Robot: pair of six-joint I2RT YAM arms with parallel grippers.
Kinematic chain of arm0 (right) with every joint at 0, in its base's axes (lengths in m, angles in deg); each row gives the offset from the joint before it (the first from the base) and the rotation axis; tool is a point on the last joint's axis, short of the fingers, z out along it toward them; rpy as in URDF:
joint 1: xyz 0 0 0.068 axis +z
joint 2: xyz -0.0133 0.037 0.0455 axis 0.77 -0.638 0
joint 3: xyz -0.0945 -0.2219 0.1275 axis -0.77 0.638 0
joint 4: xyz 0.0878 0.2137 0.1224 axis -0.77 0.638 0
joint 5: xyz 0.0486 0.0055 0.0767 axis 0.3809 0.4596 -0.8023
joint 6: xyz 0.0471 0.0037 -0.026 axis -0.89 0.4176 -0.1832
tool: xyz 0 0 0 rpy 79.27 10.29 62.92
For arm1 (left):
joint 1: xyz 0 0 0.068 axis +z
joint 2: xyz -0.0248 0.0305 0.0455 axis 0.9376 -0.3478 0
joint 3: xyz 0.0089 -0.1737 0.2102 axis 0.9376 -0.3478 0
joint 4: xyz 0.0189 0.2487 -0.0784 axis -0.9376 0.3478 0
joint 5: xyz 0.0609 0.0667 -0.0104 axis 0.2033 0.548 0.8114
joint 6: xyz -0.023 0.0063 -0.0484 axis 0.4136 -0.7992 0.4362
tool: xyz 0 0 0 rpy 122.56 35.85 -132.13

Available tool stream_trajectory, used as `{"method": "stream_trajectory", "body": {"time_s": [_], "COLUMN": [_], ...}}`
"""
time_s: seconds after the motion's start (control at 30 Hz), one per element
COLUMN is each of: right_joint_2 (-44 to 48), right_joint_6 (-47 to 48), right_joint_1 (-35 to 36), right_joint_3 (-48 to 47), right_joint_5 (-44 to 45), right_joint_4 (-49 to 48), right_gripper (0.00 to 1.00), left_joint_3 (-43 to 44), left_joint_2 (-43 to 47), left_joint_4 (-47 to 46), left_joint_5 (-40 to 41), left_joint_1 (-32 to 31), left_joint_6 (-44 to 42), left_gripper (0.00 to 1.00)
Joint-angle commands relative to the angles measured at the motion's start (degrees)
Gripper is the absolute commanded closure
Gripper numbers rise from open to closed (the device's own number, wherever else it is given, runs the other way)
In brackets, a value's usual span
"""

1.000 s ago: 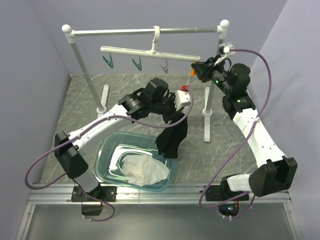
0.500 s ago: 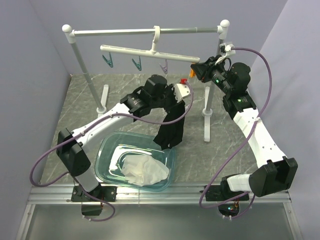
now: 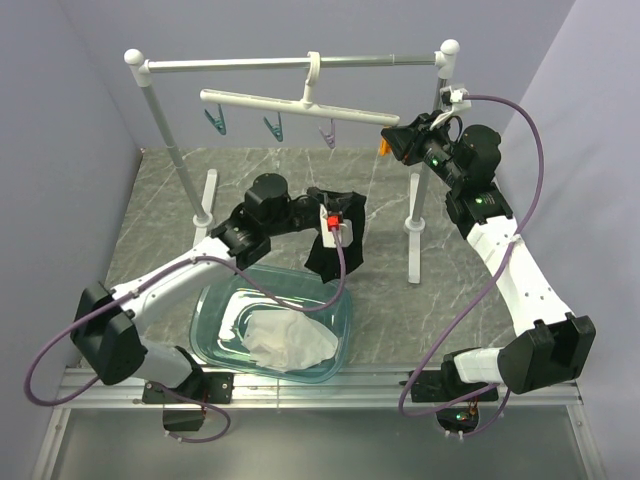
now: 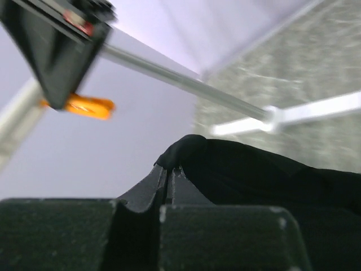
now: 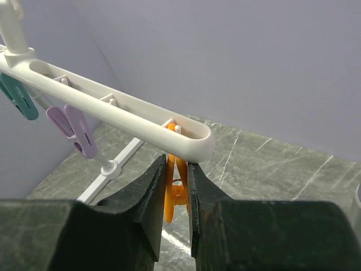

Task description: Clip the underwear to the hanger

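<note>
The black underwear (image 3: 345, 250) is draped back along my left gripper, so next I move to the right and turn the gripper downward before I reach the orange peg.
The black underwear (image 3: 345, 240) hangs over the middle of the table, pinched at an edge by my shut left gripper (image 3: 336, 206). In the left wrist view the fabric (image 4: 254, 169) bulges out past the closed fingertips of that gripper (image 4: 169, 169). The white hanger (image 3: 300, 101) hangs by its hook from the rack's rail, carrying two teal pegs (image 3: 217, 123), a purple peg (image 3: 328, 135) and an orange peg (image 3: 383, 146). My right gripper (image 5: 176, 169) is shut on the orange peg (image 5: 176, 189) under the hanger's right end (image 5: 192, 144). The underwear is lower and left of that peg, apart from it.
The rack (image 3: 300, 63) with ball-capped posts spans the back, and its right post and foot (image 3: 414, 225) stand close to the underwear. A teal see-through tub (image 3: 210, 300) sits near the front with a white cloth (image 3: 290, 340) in it. Grey walls enclose the left and right sides.
My left arm has moved back left and raised its gripper, bringing the underwear up and a little nearer the orange peg. The right gripper has stayed on the peg.
</note>
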Motion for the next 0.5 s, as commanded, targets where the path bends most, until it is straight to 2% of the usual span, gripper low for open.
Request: {"method": "stream_trajectory", "body": {"time_s": [0.0, 0.1, 0.13, 0.2, 0.23, 0.33, 0.37, 0.47], "right_joint_2": [0.16, 0.16, 0.16, 0.16, 0.25, 0.07, 0.07, 0.07], "right_joint_6": [-0.66, -0.49, -0.4, -0.49, -0.4, -0.75, -0.93, -1.28], "right_joint_1": [-0.28, -0.28, -0.36, -0.45, -0.54, -0.63, -0.71, -0.71], "right_joint_3": [-3.37, -3.81, -3.81, -3.81, -3.81, -3.73, -3.64, -3.2], "right_joint_5": [-0.97, -0.71, -0.62, -0.53, -0.62, -0.62, -0.71, -0.88], "right_joint_4": [-0.2, -0.02, 0.07, 0.07, 0.07, -0.02, -0.02, -0.11], "right_gripper": [1.0, 1.0, 1.0, 1.0, 1.0, 1.0, 1.0, 1.0], "left_joint_3": [0.72, 0.63, 0.63, 3.17, 3.87, 1.61, -0.14, -1.48], "left_joint_2": [-1.99, -4.18, -5.06, -6.47, -6.65, -7.7, -8.23, -10.6], "left_joint_4": [-14.94, -21.54, -26.88, -24.93, -19.43, -17.1, -17.7, -21.91], "left_joint_5": [-4.44, -4.27, -3.75, -5.3, -6.19, -7.52, -7.08, -4.19], "left_joint_1": [1.05, 1.14, 1.23, 1.23, 1.23, 1.05, 0.97, 0.44], "left_joint_6": [-8.83, -12.09, -11.75, -12.44, -13.75, -22.78, -29.17, -34.75], "left_gripper": [1.0, 1.0, 1.0, 1.0, 1.0, 1.0, 1.0, 1.0]}}
